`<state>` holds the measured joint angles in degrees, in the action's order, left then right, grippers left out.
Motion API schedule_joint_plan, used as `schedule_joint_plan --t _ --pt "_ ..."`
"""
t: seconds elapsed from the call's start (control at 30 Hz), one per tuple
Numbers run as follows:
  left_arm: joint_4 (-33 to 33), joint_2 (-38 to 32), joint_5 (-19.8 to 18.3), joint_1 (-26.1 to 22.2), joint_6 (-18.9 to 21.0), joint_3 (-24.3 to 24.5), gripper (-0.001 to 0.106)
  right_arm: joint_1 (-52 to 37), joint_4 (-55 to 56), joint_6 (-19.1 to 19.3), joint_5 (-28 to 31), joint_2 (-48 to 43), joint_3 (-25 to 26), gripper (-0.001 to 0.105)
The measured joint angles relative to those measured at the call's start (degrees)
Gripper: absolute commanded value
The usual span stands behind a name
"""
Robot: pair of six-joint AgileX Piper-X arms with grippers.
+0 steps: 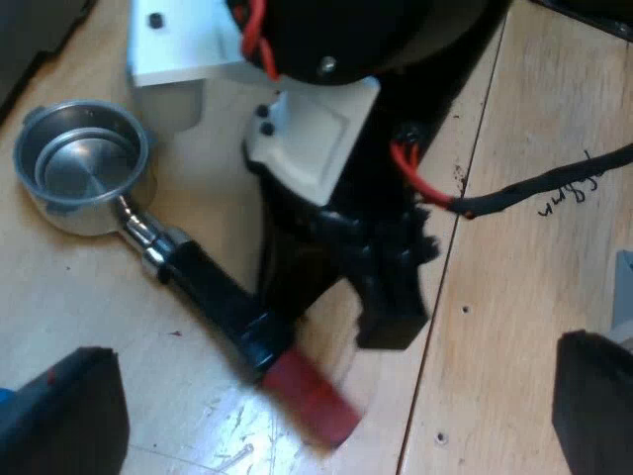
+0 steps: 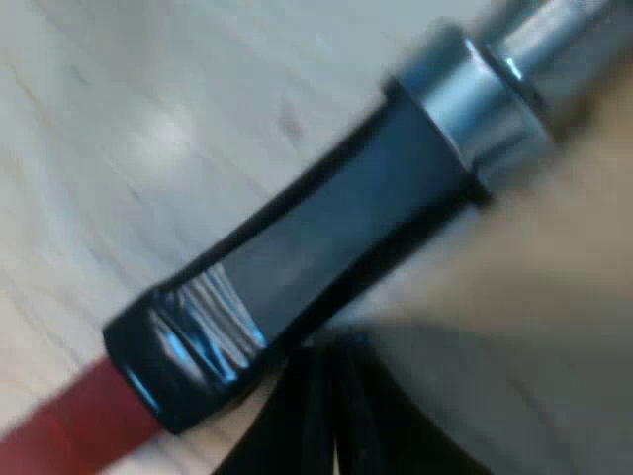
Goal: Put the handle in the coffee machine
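The red end (image 1: 311, 398) is blocky and straight-sided, so the dark handle (image 1: 216, 294) will keep its line, free of droop or twist, when I carry it.
The metal holder lies on the pale wooden table (image 1: 534, 198), its empty round basket (image 1: 79, 163) facing up. Its dark handle (image 1: 213, 287) runs from the basket to a red end (image 1: 312, 401). My right gripper (image 1: 336, 297) reaches down at the handle, close to the red end. The right wrist view sits very near the dark handle (image 2: 326, 228), with its silver collar (image 2: 475, 89) at one end and the red end (image 2: 69, 421) at the other. My left gripper (image 1: 341, 346) hovers above, open, its two fingers (image 1: 59, 416) wide apart on either side of the red end.
A white bracket on my right arm hangs above the table by the basket. A dark edge (image 1: 30, 40) borders the table beyond the basket. Seams between the table's boards run past the right arm.
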<state>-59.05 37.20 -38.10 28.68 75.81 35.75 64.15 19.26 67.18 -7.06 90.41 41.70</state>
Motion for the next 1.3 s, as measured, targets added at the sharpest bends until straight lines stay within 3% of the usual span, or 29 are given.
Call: schedule_joint_plan --t 0.17,0.43,0.7,0.83,0.9,0.97,1.03,1.07,1.13,1.17,1.3 --pt "-0.3 0.0 0.0 0.1 0.0 0.0 0.088 0.0 -4.5 -2.9 -0.2 4.1 3.3 0.0" --pt "-0.3 0.0 0.0 0.1 0.0 0.0 0.088 0.0 -12.8 -3.4 2.4 5.7 5.0 0.0" --pt "-1.3 -1.7 0.0 -0.4 0.0 0.0 0.088 0.0 -9.7 -3.4 3.7 2.6 5.1 0.0" --pt "-2.5 -4.8 0.2 -4.9 0.0 0.2 0.088 0.0 -3.1 -2.0 8.7 -3.5 6.4 0.001" --pt "-2.7 -5.9 0.2 -5.6 0.0 0.5 0.088 0.0 0.0 -1.8 11.0 -6.0 7.5 0.011" --pt "-3.3 -7.2 0.2 -5.8 0.0 1.0 0.088 0.0 4.3 -1.7 13.0 -9.6 9.0 0.033" --pt "-3.5 -7.8 0.2 -5.9 0.0 1.0 0.088 0.0 6.9 -1.7 14.1 -11.2 9.8 0.043" --pt "-3.6 -8.3 0.2 -6.0 0.0 1.0 0.088 0.0 7.9 -1.7 14.2 -11.9 10.1 0.068" --pt "-3.6 -9.8 0.2 -6.0 0.0 1.0 0.088 0.0 10.4 0.3 14.3 -13.6 10.9 0.072" --pt "-3.8 -10.7 0.2 -6.0 0.0 1.0 0.088 0.0 11.4 1.5 14.3 -14.4 11.2 0.086" --pt "-3.9 -14.5 0.2 -6.0 0.1 1.0 0.088 0.0 13.7 3.4 14.3 -16.5 11.6 0.086"
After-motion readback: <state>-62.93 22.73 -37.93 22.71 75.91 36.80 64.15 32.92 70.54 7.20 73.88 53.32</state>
